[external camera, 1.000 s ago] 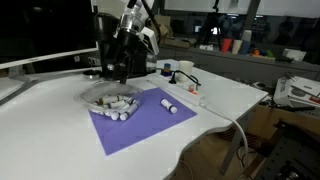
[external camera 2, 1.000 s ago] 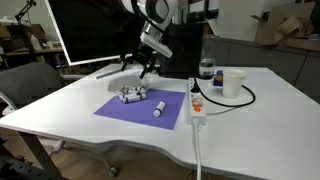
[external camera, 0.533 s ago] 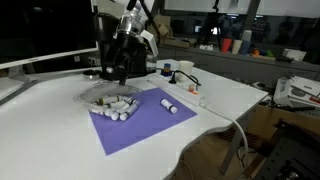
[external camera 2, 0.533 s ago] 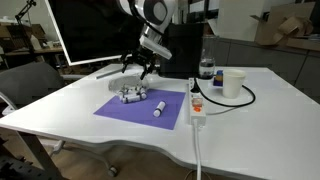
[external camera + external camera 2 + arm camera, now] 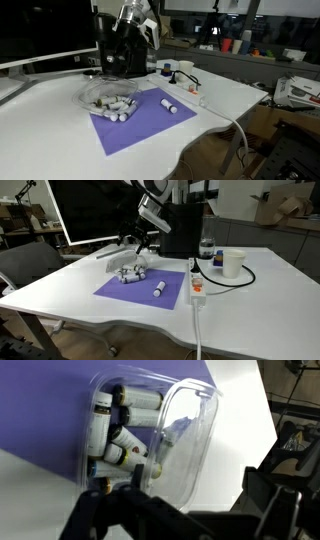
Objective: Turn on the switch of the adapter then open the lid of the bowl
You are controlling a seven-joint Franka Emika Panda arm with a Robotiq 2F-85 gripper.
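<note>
Next, I raise my gripper and push the lid over onto the white table (image 5: pixel 62 145) beside the bowl, because the clear lid (image 5: pixel 187 440) stands half open and slants over the bowl's edge.
The clear bowl (image 5: pixel 120 430) holds several short white cylinders with dark ends and sits at the purple mat's edge; it shows in both exterior views (image 5: pixel 112 98) (image 5: pixel 130 276). Its clear lid (image 5: pixel 192 435) is tilted up, partly open, above it. My gripper (image 5: pixel 193 473) hangs above the lid and bowl, jaws spread wide and holding nothing; it also shows in both exterior views (image 5: pixel 125 68) (image 5: pixel 140 250). The white adapter (image 5: pixel 197 285) lies to one side of the mat, with its long white cable running off the table edge; it also shows in an exterior view (image 5: pixel 193 93).
A loose white cylinder (image 5: pixel 170 104) (image 5: pixel 158 287) lies on the purple mat (image 5: pixel 140 120) (image 5: pixel 140 288). A tall black machine (image 5: pixel 180 225) stands behind the bowl. A white cup (image 5: pixel 233 263) and a bottle (image 5: pixel 206 250) stand near the adapter. A monitor (image 5: pixel 95 210) stands behind.
My gripper has risen a little away from the bowl. The bowl and the adapter have stayed in place.
</note>
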